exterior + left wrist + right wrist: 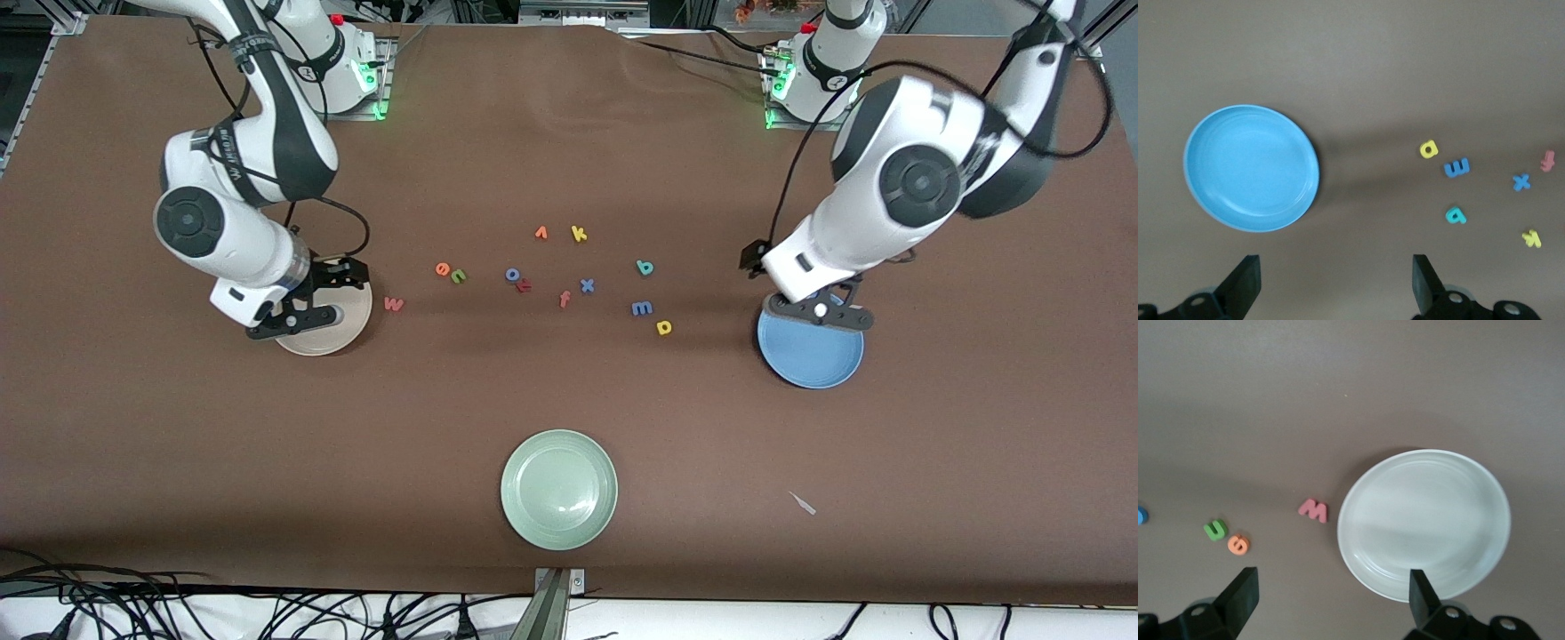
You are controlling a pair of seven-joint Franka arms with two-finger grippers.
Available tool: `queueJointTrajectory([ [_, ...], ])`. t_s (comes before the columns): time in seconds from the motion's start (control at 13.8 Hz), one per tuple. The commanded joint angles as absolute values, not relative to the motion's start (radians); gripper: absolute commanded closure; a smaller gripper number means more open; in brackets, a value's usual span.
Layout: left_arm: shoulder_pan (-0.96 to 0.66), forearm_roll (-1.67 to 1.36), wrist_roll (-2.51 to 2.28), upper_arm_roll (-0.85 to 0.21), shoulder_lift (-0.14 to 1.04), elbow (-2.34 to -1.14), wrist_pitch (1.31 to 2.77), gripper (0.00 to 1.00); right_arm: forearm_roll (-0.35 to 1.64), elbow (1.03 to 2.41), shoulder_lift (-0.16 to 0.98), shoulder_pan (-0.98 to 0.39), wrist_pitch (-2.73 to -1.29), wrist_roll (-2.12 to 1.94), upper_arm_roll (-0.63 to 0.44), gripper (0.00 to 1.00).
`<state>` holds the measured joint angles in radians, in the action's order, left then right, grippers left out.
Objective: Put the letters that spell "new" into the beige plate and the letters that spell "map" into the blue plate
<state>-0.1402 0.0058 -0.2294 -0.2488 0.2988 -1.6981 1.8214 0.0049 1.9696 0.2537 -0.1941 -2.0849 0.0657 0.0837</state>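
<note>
The yellow p lies apart from the blue m [641,308], so my open left gripper should keep going toward the yellow p and close once [663,327] its fingers straddle it.
The beige plate [345,331] [1425,520] lies toward the right arm's end, and my right gripper [298,320] [1331,597] hangs open and empty over its edge. Beside it lie the pinkish-red w [394,304] [1313,511], orange e [442,269] [1239,545] and green n [459,276] [1215,530]. The blue plate [813,360] [1251,167] lies toward the left arm's end, with my left gripper [822,313] [1336,280] open and empty above its rim. Teal a [645,267] [1456,215], blue m [642,308] [1457,167] and yellow p [664,328] [1429,149] lie on the table beside it.
Mid-table lie other letters: orange v [540,233], yellow k [579,234], blue o [513,274], blue x [587,285] and pink f [564,299]. A pale green plate [559,489] sits nearest the front camera. A small white scrap [803,503] lies near it.
</note>
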Motion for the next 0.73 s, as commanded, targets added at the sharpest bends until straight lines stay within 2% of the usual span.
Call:
queueJointTrajectory([
  [0.0, -0.21, -0.006, -0.333, -0.244, 0.403, -1.675, 1.874, 0.0, -0.002, 2.028, 0.247, -0.224, -2.175, 0.138, 0.091, 0.0],
  [0.58, -0.295, -0.005, -0.687, -0.242, 0.636, -1.69, 2.219, 0.01, -0.002, 2.154, 0.29, -0.267, -2.407, 0.328, 0.091, 0.01],
  [0.65, -0.295, -0.005, -0.687, -0.242, 0.649, -1.692, 2.223, 0.06, -0.002, 2.154, 0.296, -0.273, -2.42, 0.351, 0.091, 0.01],
])
